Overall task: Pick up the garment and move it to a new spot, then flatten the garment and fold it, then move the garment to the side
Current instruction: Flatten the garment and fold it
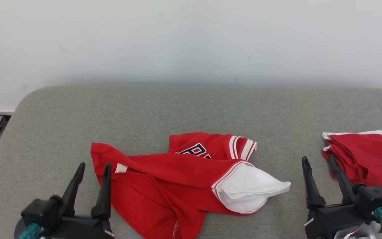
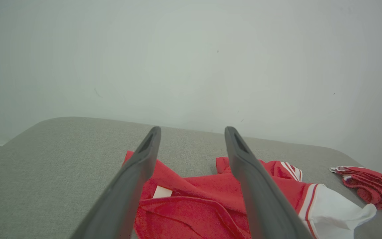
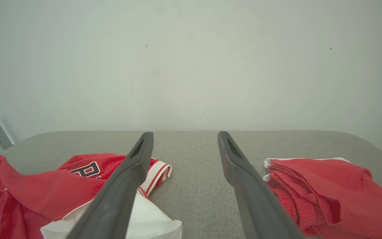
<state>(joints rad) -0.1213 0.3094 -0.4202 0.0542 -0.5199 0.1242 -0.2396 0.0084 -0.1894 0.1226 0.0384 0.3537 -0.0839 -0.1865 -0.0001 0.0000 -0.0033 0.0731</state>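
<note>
My gripper is still to lift and spread the garment [image 1: 181, 172]. Black lettering [image 1: 195, 150] disappears under the red fold, so the garment will open out to a hidden lettered front.
A crumpled red garment [image 1: 174, 179] with white trim, black lettering and a white sleeve lies in the middle of the grey padded table [image 1: 191, 106]. It also shows in the left wrist view as the garment [image 2: 194, 202] and in the right wrist view as the garment [image 3: 51, 189]. My left gripper [image 1: 93, 169] stands open at the lower left, its fingers just beside the garment's left edge, nothing between them. My right gripper [image 1: 318, 164] stands open at the lower right, over bare table between the two red pieces.
A second red garment [image 1: 363, 157], folded with a white edge, lies at the table's right side, close to my right gripper; it shows as the folded piece [image 3: 327, 192] in the right wrist view. A pale wall rises behind the table. The table's left edge drops to the floor.
</note>
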